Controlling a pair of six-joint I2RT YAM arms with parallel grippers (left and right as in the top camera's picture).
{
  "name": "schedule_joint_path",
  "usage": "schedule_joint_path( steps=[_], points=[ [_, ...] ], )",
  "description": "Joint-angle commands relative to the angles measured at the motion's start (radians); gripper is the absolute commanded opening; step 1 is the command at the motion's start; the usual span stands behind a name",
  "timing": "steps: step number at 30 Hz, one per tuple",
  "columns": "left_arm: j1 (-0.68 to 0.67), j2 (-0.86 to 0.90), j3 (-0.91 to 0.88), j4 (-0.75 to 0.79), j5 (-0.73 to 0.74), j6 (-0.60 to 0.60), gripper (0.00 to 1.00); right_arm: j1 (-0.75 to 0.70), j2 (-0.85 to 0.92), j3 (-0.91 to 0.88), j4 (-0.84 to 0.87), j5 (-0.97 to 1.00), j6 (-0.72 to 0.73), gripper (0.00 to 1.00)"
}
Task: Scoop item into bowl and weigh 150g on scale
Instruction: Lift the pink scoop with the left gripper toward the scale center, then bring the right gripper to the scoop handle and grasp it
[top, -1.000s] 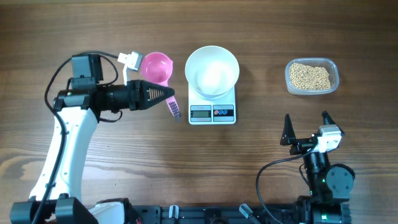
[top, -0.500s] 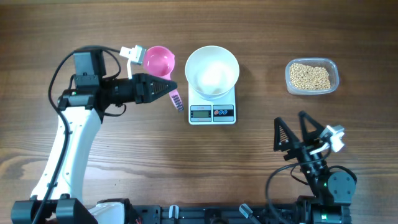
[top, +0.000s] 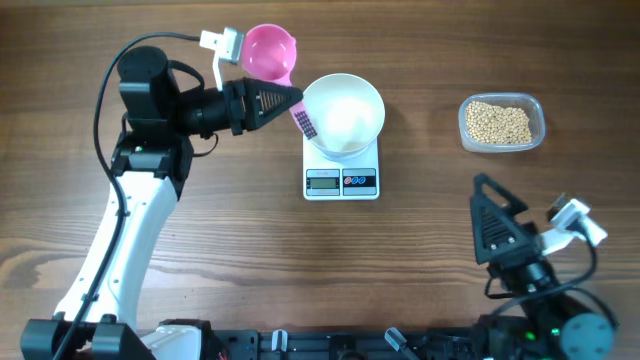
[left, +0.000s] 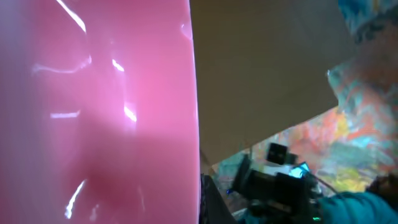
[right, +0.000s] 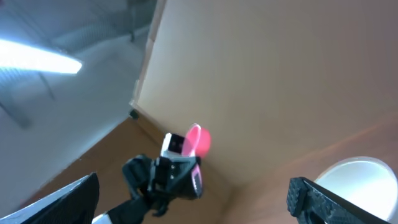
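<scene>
My open right gripper keeps going toward the pink scoop's handle end (top: 303, 119) until its fingers close, because that handle end sticks out clear of my left gripper.
My left gripper (top: 285, 102) is shut on the handle of a pink scoop (top: 271, 50), holding it beside the left rim of the white bowl (top: 342, 113). The bowl stands on the white scale (top: 341, 181). The scoop's pink wall (left: 93, 112) fills the left half of the left wrist view. The tan beans (top: 499, 122) lie in a clear tub at the right. My right gripper (top: 497, 228) is open and holds nothing; it is raised near the table's front right, and its fingers (right: 317, 199) frame the far-off scoop (right: 200, 140) and bowl (right: 360, 177).
The clear plastic tub (top: 536, 112) stands at the back right of the wooden table (top: 420, 60). The left arm (top: 130, 220) reaches from the front left up towards the bowl. A white wrist camera (top: 222, 42) sticks out by the scoop.
The left arm has carried the scoop up and to the right, from beside the scale to the bowl's left rim. The right arm has swung right and tilted upward, still open.
</scene>
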Motion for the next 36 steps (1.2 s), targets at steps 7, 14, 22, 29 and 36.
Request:
schedule_joint_path(
  steps=[7,14,22,29,36],
  points=[
    [-0.052,-0.01,0.01,0.016,-0.258,-0.27,0.04,0.004,0.567,0.605,-0.552,-0.2,-0.483,1.0],
    [-0.188,-0.01,0.01,0.248,-0.481,-0.399,0.04,0.051,0.803,0.753,-0.634,-0.214,-0.503,1.0],
    [-0.328,-0.01,0.01,0.285,-0.801,-0.636,0.04,0.056,0.976,0.753,-0.483,-0.414,-0.234,0.99],
    [-0.384,-0.01,0.01,0.291,-0.816,-0.739,0.04,0.128,1.066,0.753,-0.253,-0.496,0.001,0.87],
    [-0.427,-0.01,0.01,0.32,-0.783,-0.74,0.04,0.233,1.067,0.753,-0.229,-0.362,0.098,0.75]
  ],
)
